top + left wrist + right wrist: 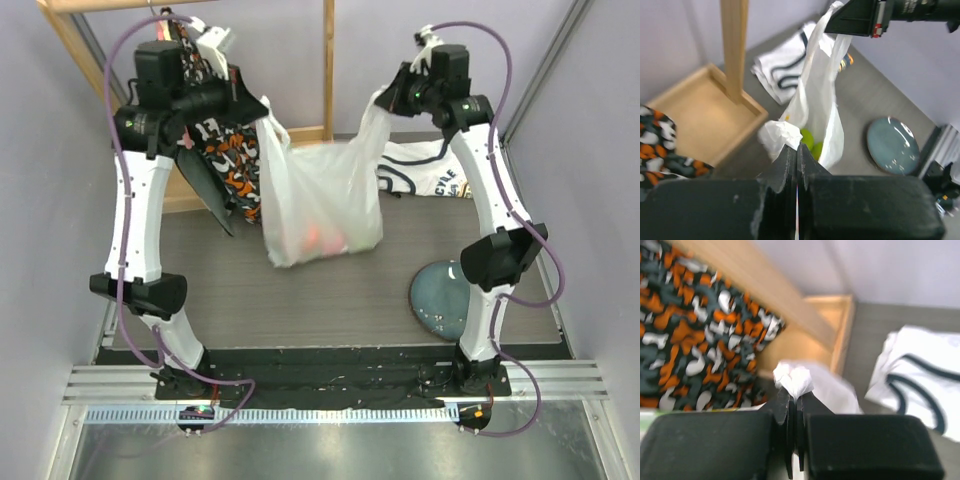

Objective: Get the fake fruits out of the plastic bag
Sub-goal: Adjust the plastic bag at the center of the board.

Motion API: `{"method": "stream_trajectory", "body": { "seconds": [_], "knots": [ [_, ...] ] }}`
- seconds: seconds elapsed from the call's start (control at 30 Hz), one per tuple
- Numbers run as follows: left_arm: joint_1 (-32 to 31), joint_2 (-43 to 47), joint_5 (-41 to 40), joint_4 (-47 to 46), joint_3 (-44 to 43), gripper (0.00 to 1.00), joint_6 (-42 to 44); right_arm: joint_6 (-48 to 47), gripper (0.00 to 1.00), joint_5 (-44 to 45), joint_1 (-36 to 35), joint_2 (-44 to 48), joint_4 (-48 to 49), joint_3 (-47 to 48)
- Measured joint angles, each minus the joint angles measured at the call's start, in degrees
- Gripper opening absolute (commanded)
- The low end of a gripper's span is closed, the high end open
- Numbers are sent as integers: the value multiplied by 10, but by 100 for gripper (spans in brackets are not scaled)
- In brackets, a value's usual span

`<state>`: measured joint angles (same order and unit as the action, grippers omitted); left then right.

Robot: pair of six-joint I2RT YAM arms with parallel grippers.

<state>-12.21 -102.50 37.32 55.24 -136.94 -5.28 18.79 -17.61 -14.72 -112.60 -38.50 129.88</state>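
The raised handles [373, 124] above the fake fruits are in both closed grippers, so my left gripper should lower and hold its handle while my right gripper reaches inside [322, 232].
The translucent white plastic bag [320, 195] hangs stretched between my two raised grippers, its bottom clear of the table. My left gripper [258, 108] is shut on the bag's left handle, which shows as bunched plastic at the fingertips in the left wrist view [781, 135]. My right gripper [386, 100] is shut on the right handle, bunched at the fingertips in the right wrist view [794, 379]. Fake fruits lie inside at the bottom: reddish-orange shapes [328, 240] show through the plastic, and green ones [810, 140] show through the open mouth.
A blue-grey plate [445, 295] sits at the right front. A folded white shirt with dark trim [425, 175] lies at the back right. A wooden tray with an upright post [695, 112] and a black, orange and white patterned cloth [225, 165] are at the back left.
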Motion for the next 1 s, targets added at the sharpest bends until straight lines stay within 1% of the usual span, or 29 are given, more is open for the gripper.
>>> {"method": "stream_trajectory", "body": {
  "seconds": [0.03,0.1,0.17,0.2,0.33,0.37,0.5,0.57,0.6,0.67,0.7,0.73,0.8,0.87,0.97,1.0],
  "knots": [
    [8,0,2,-7,-18,0,1,0,1,5,12,-18,3,30],
    [13,7,11,-20,-35,0,2,0,1,10,28,-27,8,54],
    [10,21,31,-28,-24,0,3,-1,1,8,30,-11,14,42],
    [9,32,40,-29,-8,0,3,-2,1,4,28,10,18,16],
    [-1,116,77,-19,155,0,16,-9,1,-11,16,149,24,-175],
    [-3,143,83,-21,214,0,19,-12,1,-14,13,190,30,-232],
    [-12,249,99,11,422,0,33,-27,1,-21,10,344,-4,-443],
    [-14,290,100,21,497,0,38,-34,12,-21,10,389,-23,-518],
    [-16,314,98,27,536,0,40,-39,24,-21,10,403,-33,-548],
    [-18,344,96,30,585,0,42,-51,43,-20,10,413,-48,-592],
    [-17,354,95,29,601,0,42,-54,55,-18,10,412,-54,-602],
    [-17,362,93,29,617,0,43,-64,58,-16,10,405,-66,-607],
    [-17,372,89,29,640,0,42,-80,61,-16,10,393,-74,-604],
    [-18,374,86,29,647,0,38,-103,63,-19,10,378,-92,-570],
    [-18,377,82,20,647,1,23,-135,66,-22,5,355,-110,-468],
    [-18,379,79,16,647,1,15,-150,68,-20,-1,345,-110,-414]
  ]
}}
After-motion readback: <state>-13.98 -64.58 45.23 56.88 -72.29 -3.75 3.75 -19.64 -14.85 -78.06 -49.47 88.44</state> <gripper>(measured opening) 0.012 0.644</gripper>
